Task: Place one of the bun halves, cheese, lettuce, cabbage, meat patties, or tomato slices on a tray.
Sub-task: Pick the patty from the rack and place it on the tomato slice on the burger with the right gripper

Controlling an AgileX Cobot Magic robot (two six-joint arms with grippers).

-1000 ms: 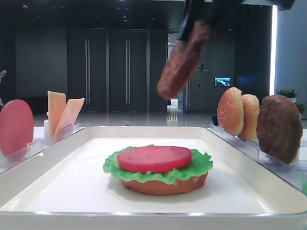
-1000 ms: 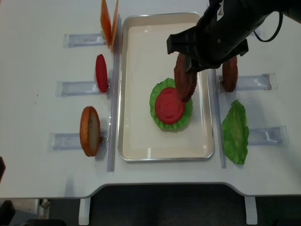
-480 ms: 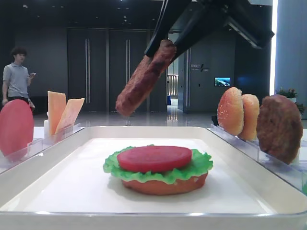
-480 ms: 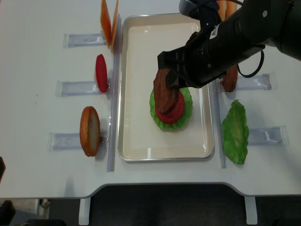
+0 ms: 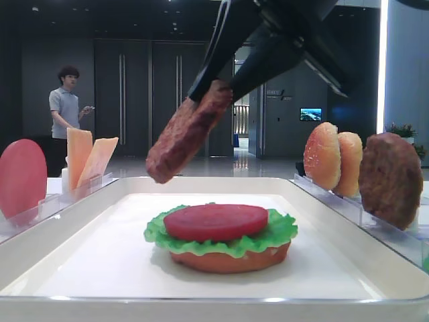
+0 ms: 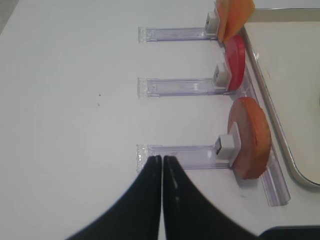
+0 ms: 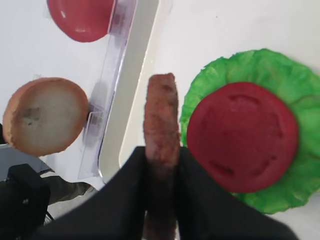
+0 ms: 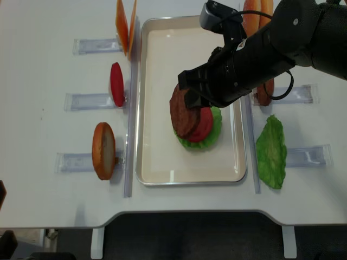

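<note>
The tilted meat patty (image 5: 175, 149) hangs past the stack's edge, so next my right gripper brings the patty back over the tomato slice (image 5: 216, 223) and lowers it before opening.
My right gripper (image 7: 161, 152) is shut on a brown meat patty (image 7: 161, 117), seen edge-on. The patty (image 5: 184, 137) hangs tilted above the left side of the stack on the white tray (image 5: 80, 221). That stack is a bottom bun half (image 5: 228, 260), lettuce (image 5: 268, 238) and a tomato slice (image 5: 216, 221). From above, the patty (image 8: 181, 111) overlaps the stack's left edge under the right gripper (image 8: 192, 95). My left gripper (image 6: 162, 159) is shut and empty over the bare table by a clear rack, left of a bun half (image 6: 250, 137).
Racks left of the tray hold cheese (image 8: 123, 24), a tomato slice (image 8: 116, 84) and a bun half (image 8: 103, 150). On the right stand two bun halves (image 5: 322, 155) and another patty (image 5: 390, 178). A loose lettuce leaf (image 8: 271, 151) lies right of the tray.
The right gripper has carried the patty left and lower, from beside the stack's right edge to over its left side. The patty now leans flatter. The left gripper has not moved.
</note>
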